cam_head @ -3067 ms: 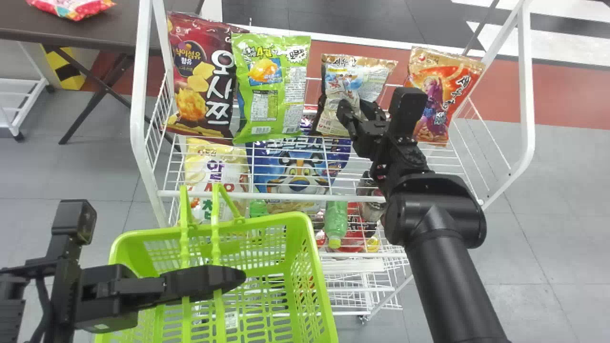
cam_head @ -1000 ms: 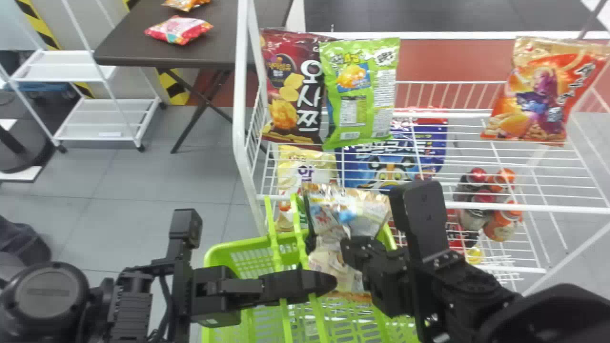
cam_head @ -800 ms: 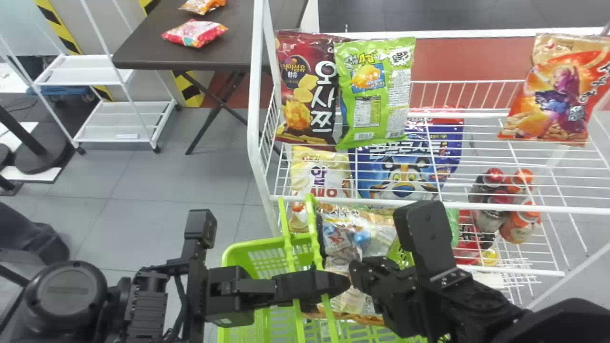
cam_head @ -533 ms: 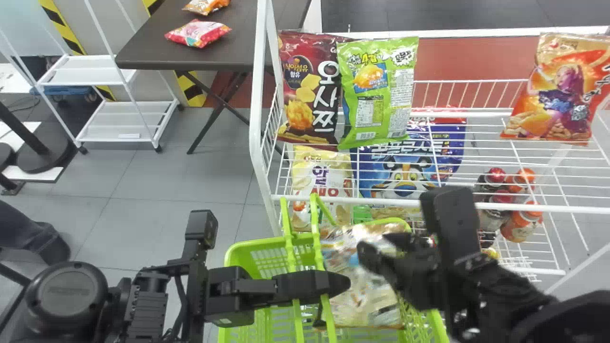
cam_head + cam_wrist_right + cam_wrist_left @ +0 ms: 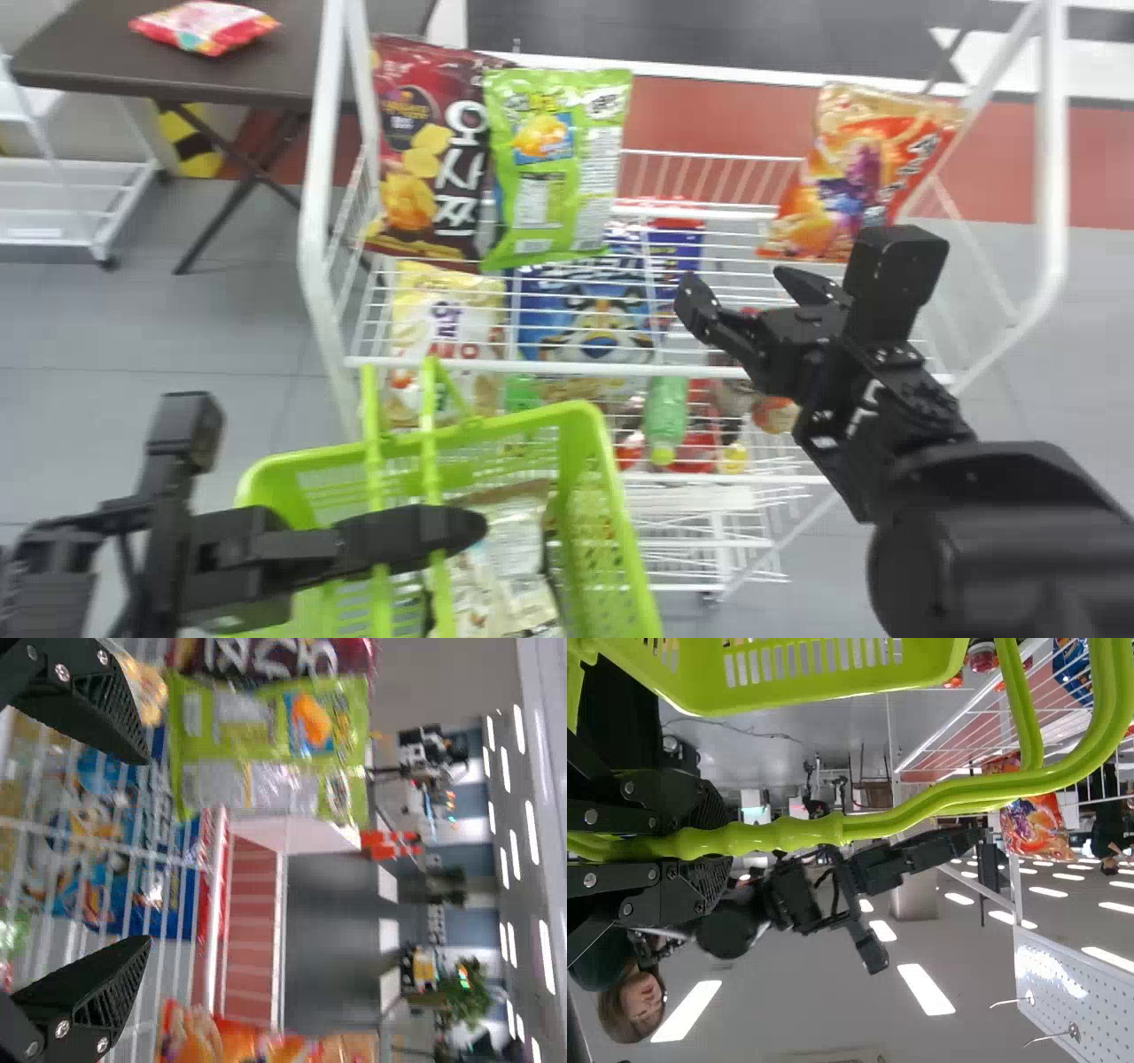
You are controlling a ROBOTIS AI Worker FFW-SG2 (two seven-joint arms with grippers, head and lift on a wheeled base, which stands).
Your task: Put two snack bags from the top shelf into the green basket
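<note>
I expect the middle of the orange bag (image 5: 858,175) to pinch in and its ends to stay spread when I carry it, because it stands upright with a puffed, glossy front (image 5: 850,191).
In the head view my left gripper (image 5: 412,536) is closed on the handles of the green basket (image 5: 595,532); the left wrist view has the gripper (image 5: 682,846) with a handle between its fingers. A beige-and-white snack bag (image 5: 518,567) lies inside the basket. My right gripper (image 5: 737,288) is open above the rack's front half, holding nothing, left-forward of it a green bag (image 5: 563,168) and a dark red bag (image 5: 425,168) stand on the top shelf. An orange bag (image 5: 846,177) stands behind it at the right. The right wrist view shows the right gripper (image 5: 146,850) facing the green bag (image 5: 257,753).
The white wire rack's front rail (image 5: 549,366) runs behind the basket. Lower down are a yellow bag (image 5: 443,328), a blue bag (image 5: 580,310) and a green bottle (image 5: 666,416). White posts rise at both rack ends. A dark table (image 5: 89,53) stands at the far left.
The beige-and-white bag went from the shelf into the basket and was let go. My right gripper opened, then moved back up over the rack. The head view swung left, then right again.
</note>
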